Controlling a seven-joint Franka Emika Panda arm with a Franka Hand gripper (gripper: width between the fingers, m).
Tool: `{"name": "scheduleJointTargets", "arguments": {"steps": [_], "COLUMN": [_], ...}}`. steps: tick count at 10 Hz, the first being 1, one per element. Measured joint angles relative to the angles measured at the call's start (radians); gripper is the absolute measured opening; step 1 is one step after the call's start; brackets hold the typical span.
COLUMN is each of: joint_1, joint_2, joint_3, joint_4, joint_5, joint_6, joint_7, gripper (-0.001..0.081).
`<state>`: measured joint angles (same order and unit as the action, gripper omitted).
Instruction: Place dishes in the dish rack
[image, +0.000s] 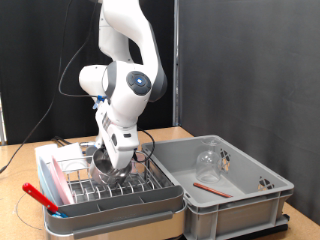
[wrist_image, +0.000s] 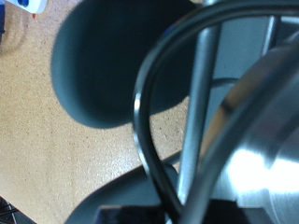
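Next, my gripper turns the steel bowl upright and places it beside the pink plate, since the bowl slants across the wires in the dish rack's middle.
The chrome wire dish rack in its grey tray stands at the exterior view's lower left. My gripper is low over the rack's middle, holding the shiny steel bowl. The fingers are hidden. The wrist view is a blurred close-up of the steel bowl and a rack wire above the wooden tabletop. A pink plate stands on edge in the rack's left part. The clear glass and the thin red utensil lie in the grey tub.
The larger grey plastic tub stands right of the rack, touching it. A red and blue item lies at the rack's left front corner. Black curtains hang behind. Cables run along the wooden table at the left.
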<state>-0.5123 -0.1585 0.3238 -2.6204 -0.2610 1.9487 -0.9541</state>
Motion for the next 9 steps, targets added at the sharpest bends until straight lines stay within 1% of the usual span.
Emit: {"name": "scheduleJointTargets", "arguments": {"steps": [1,3,7,9], "joint_1": [0.000,0.000,0.000,-0.003], "joint_2": [0.000,0.002,0.000,0.029], "joint_3": [-0.002,-0.006,-0.027,-0.033], "joint_4": [0.011,0.052,0.131,0.187], "joint_5": [0.015,0.047,0.088,0.093], "joint_6": [-0.019,-0.080,-0.302,-0.438], "joint_7": [-0.025,-0.094,-0.203,-0.243], "gripper": [0.0063,0.0063,0.0047,0.0045]}}
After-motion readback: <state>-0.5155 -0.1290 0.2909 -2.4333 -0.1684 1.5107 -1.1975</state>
